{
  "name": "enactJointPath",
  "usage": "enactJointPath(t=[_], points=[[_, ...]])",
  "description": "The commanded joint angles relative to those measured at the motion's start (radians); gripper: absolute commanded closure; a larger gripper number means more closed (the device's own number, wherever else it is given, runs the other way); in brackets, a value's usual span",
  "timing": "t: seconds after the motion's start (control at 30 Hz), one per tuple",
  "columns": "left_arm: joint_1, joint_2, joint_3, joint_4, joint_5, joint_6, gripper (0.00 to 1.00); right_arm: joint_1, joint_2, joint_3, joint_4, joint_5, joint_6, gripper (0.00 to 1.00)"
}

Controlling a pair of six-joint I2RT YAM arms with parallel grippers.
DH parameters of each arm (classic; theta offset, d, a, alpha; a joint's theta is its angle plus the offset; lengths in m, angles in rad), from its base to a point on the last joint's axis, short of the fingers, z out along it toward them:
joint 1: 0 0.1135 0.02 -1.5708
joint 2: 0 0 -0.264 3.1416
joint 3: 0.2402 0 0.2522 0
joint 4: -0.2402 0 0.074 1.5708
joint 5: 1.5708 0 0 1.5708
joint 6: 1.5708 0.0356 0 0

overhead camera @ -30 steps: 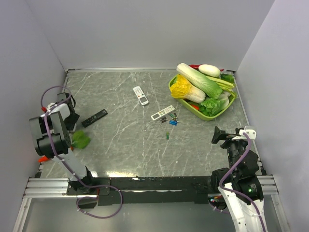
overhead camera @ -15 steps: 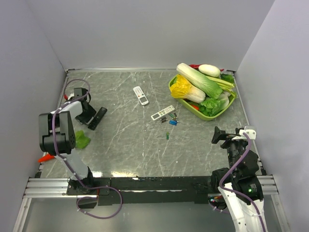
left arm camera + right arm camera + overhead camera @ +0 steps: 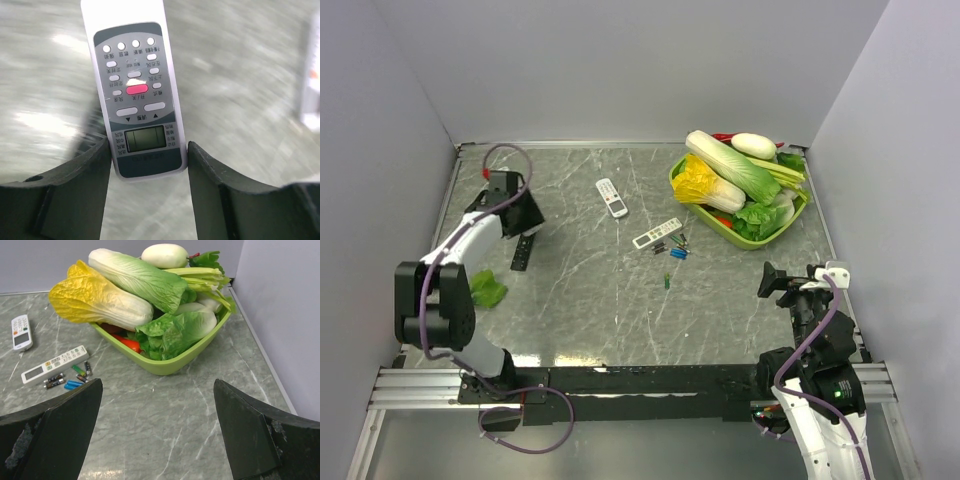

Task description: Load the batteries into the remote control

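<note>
My left gripper's wrist has the remote control's button side (image 3: 135, 80) pointing up toward it, so my right gripper should take hold of the remote control's loose end (image 3: 122, 11) midair and help turn the remote control's back up.
My left gripper (image 3: 527, 229) is shut on the screen end of a remote control (image 3: 137, 95) with a grey-blue face, white buttons and one red button. From above, another remote (image 3: 523, 252), a dark one, lies on the table and points toward the near edge. The batteries (image 3: 675, 247) lie loose at mid-table beside a long white remote (image 3: 657, 232), with one green cell (image 3: 667, 281) apart from them. They also show in the right wrist view, batteries (image 3: 70, 380) under that long remote (image 3: 55, 363). My right gripper (image 3: 772, 280) hangs open and empty at the near right, well short of them.
A short white remote (image 3: 611, 197) lies farther back. A green basket (image 3: 757, 240) piled with cabbages and other vegetables fills the far right corner. A green leafy item (image 3: 488, 290) and a red object (image 3: 410, 328) lie near the left wall.
My left arm has swung from the left wall out toward the far left of the table. The dark remote turned from diagonal to nearly lengthwise, and the jaws hold the grey-blue-faced one. The right arm stayed still.
</note>
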Motion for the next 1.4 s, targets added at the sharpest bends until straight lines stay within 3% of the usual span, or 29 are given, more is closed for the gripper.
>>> enactJointPath(t=[0.0,0.27,0.5,0.67,0.73,0.87,1.13,1.37], points=[[-0.115,-0.118,0.012,-0.002,0.124,0.009,0.81,0.007,-0.308,0.043,0.017,-0.042,-0.003,0.0],[-0.27,-0.305,-0.186,0.141,0.405,-0.126,0.8,0.007,-0.112,0.219,-0.065,-0.185,0.141,0.0],[-0.422,-0.48,-0.419,0.403,0.56,-0.34,0.82,0.007,0.065,0.278,-0.066,-0.555,0.278,0.0],[-0.5,-0.57,-0.512,0.59,0.62,-0.438,0.81,0.005,0.206,0.178,0.047,-0.78,0.489,0.0],[-0.514,-0.612,-0.548,0.659,0.632,-0.465,0.81,0.007,0.264,0.104,0.125,-0.893,0.566,0.0],[-0.555,-0.664,-0.592,0.754,0.64,-0.53,0.8,0.016,0.307,-0.052,0.431,-0.938,0.837,0.0],[-0.613,-0.679,-0.629,0.866,0.639,-0.598,0.79,0.188,0.476,-0.224,0.871,-0.817,1.135,0.0],[-0.659,-0.672,-0.609,0.9,0.639,-0.612,0.79,0.346,0.731,-0.221,1.216,-0.754,1.212,0.0]])
